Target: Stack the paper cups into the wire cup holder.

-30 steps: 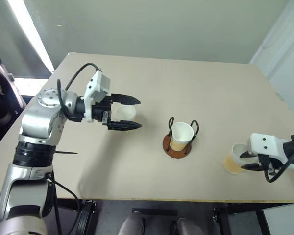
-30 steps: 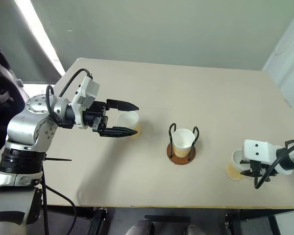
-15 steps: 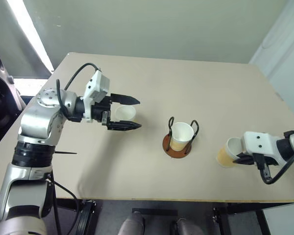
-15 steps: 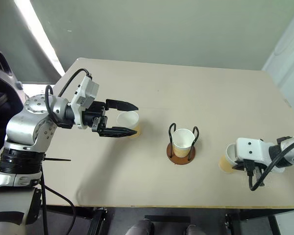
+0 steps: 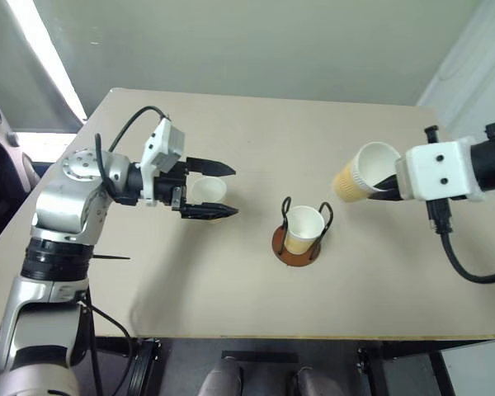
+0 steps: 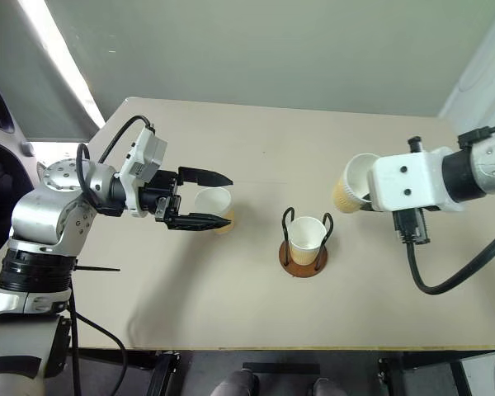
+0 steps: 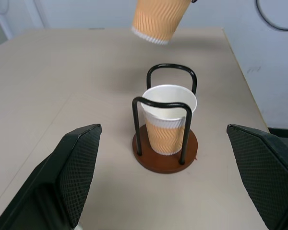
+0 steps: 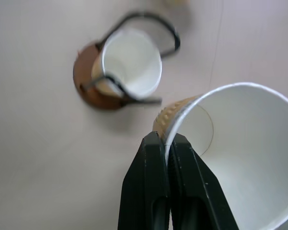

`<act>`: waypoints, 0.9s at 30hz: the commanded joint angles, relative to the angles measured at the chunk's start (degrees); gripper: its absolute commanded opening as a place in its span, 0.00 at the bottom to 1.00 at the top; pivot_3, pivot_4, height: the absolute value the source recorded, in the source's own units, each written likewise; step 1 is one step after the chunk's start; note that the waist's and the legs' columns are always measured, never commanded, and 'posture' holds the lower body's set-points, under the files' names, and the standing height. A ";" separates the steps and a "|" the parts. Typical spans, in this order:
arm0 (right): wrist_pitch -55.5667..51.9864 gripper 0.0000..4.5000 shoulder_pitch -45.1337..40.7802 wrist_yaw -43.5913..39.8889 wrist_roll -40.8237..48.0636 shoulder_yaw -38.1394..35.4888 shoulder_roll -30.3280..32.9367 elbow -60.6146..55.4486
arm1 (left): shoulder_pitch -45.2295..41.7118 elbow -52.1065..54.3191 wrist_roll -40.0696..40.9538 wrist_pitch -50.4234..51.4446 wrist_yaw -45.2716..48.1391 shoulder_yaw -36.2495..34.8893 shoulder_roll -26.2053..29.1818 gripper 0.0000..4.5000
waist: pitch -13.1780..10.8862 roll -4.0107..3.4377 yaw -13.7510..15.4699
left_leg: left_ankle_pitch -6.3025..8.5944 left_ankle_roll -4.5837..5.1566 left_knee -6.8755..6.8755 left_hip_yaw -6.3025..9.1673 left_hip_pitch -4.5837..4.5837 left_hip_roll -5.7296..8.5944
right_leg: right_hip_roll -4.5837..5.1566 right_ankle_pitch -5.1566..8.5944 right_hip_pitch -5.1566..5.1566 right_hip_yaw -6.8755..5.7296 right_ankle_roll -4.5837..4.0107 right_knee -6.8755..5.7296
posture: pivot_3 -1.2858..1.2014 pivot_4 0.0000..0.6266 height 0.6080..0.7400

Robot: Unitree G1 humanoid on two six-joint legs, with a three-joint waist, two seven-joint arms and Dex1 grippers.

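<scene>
My right gripper is holding the cup with the held cup's bottom (image 5: 345,188) free and leading toward the holder cup's opening (image 5: 305,221), so it should keep going there, lower the held cup inside and let go.
The wire cup holder (image 5: 281,244), a brown disc with two black wire loops, stands mid-table with one paper cup (image 5: 304,224) upright in it. My right gripper (image 8: 165,143) is shut on the rim of a second paper cup (image 5: 359,173). That cup hangs tilted in the air, above and to the right of the holder. My left gripper (image 5: 235,191) is open on the left side of the table, pointing toward the holder. A third paper cup (image 5: 208,191) shows between its fingers without touching them. In the left wrist view the holder (image 7: 165,160) stands ahead of the fingers (image 7: 77,163).
The tan table (image 5: 231,280) has bare surface around the holder. Its front edge runs well in front of the holder, and its right edge lies under my right arm. A grey wall stands behind the table.
My right gripper has lifted its paper cup off the table's front right, carrying it up and left toward the holder. The cup is tilted in its grip. My left arm has not moved.
</scene>
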State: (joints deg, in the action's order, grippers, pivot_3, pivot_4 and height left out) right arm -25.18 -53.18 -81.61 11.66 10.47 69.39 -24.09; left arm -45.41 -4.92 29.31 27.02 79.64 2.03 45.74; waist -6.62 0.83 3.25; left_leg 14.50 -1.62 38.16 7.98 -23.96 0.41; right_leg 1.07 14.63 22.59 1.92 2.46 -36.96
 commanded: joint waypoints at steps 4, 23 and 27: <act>0.36 0.01 -4.60 -2.64 -2.04 4.86 -5.07 -1.07 | -1.28 1.32 0.08 -0.63 -0.12 -1.21 0.00 1.00 | 0.00 0.00 0.03 | 0.00 0.00 0.01 0.01 -0.04 0.00 | 0.00 0.00 0.00 -0.01 -0.01 0.00 | 0.52 0.24 1.00; 6.82 0.01 -3.76 -6.18 -8.10 9.25 -10.49 1.27 | -0.08 2.69 0.65 -0.11 -1.01 -1.74 0.40 1.00 | 0.00 0.00 0.02 | 0.00 -0.01 -0.02 0.00 -0.06 -0.01 | 0.01 -0.01 0.02 -0.01 -0.04 -0.04 | 0.52 0.24 1.00; 8.15 0.01 -2.61 -6.96 -9.08 9.67 -10.28 1.52 | -0.03 2.72 0.71 -0.11 -1.13 -1.74 0.41 1.00 | 0.00 0.00 0.03 | 0.00 -0.01 -0.02 0.00 -0.06 -0.01 | 0.01 -0.01 0.02 -0.01 -0.04 -0.04 | 0.52 0.24 1.00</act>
State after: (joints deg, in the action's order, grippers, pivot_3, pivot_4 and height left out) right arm -18.01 -55.74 -87.96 3.12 20.51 58.71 -22.48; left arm -45.12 -4.18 29.50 27.13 78.54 2.02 45.66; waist -6.62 0.83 3.28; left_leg 14.49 -1.63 38.14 7.99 -24.02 0.40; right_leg 1.08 14.62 22.60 1.91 2.42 -36.99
